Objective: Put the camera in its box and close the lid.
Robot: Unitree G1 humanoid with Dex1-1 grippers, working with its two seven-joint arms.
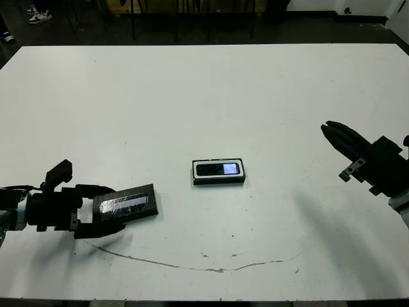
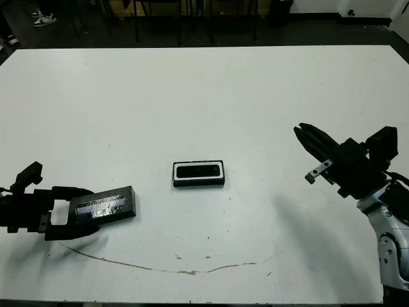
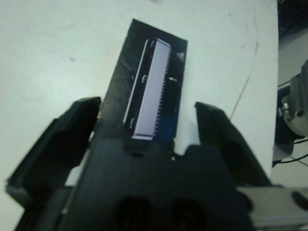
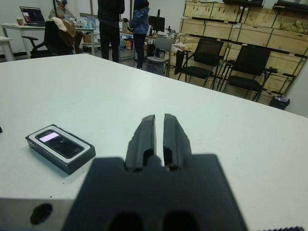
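Observation:
The camera [image 1: 218, 169] sits low and level inside the white lining, so I expect the lid [image 1: 125, 204] to come to rest flat over the box when the robot lowers the lid.
The camera [image 1: 217, 169] lies inside its box [image 1: 219, 181], a small black tray with white lining in the middle of the table. The right wrist view shows the same box [image 4: 72, 160] with the camera [image 4: 57, 141] in it. The lid [image 1: 126, 204], black with a silvery label, lies flat at the left front. My left gripper [image 1: 112, 209] is open, one finger [image 3: 67, 139] on each side of the lid's near end, with a gap on both sides. My right gripper [image 1: 329, 130] hangs shut above the table's right side, well apart from the box.
A thin brown smear [image 1: 192, 265] runs along the white table [image 1: 204, 96] near its front edge. Beyond the far edge are chairs [image 4: 207, 60], standing people [image 4: 109, 24] and wooden crates.

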